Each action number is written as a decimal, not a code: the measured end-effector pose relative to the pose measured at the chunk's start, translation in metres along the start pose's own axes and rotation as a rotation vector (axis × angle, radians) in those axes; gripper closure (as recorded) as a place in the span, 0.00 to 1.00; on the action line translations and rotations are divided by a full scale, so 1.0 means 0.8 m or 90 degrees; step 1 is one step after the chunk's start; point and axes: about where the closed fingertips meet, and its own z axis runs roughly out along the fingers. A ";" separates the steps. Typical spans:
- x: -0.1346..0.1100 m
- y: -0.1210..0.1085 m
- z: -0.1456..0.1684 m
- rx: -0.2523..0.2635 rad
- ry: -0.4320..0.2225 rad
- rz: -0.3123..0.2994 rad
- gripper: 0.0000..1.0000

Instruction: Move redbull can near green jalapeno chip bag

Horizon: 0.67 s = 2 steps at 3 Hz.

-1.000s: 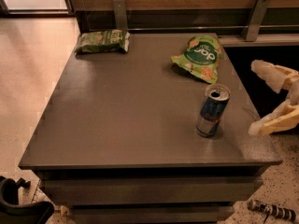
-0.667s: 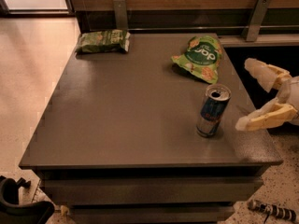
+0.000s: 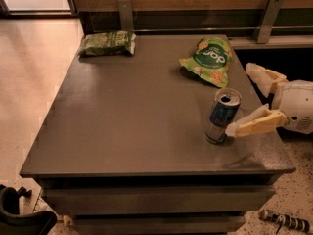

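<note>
My gripper is open and the gap between its fingers faces the upright redbull can (image 3: 225, 105), so it should keep moving in until the fingers are on either side of the can's sides (image 3: 220, 121), then close.
The redbull can (image 3: 222, 115) stands upright on the dark table (image 3: 132, 116), near the right front corner. The green jalapeno chip bag (image 3: 106, 43) lies flat at the far left corner, well away from the can. My gripper (image 3: 239, 100) reaches in from the right edge and is open. Its lower finger (image 3: 254, 124) has its tip right at the can's right side, near the base. Its upper finger (image 3: 264, 77) is behind and to the right of the can, apart from it. The can is not between closed fingers.
A larger bright green "pop" bag (image 3: 209, 60) lies at the far right of the table, just behind the can. A wooden wall with metal brackets (image 3: 267, 18) runs behind the table. Tiled floor lies to the left.
My gripper has moved left toward the can, and its lower fingertip now reaches the can's side. The can and both bags have not moved.
</note>
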 end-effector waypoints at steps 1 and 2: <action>0.016 0.006 0.012 0.002 0.026 -0.013 0.00; 0.034 0.021 0.018 -0.001 0.039 -0.015 0.00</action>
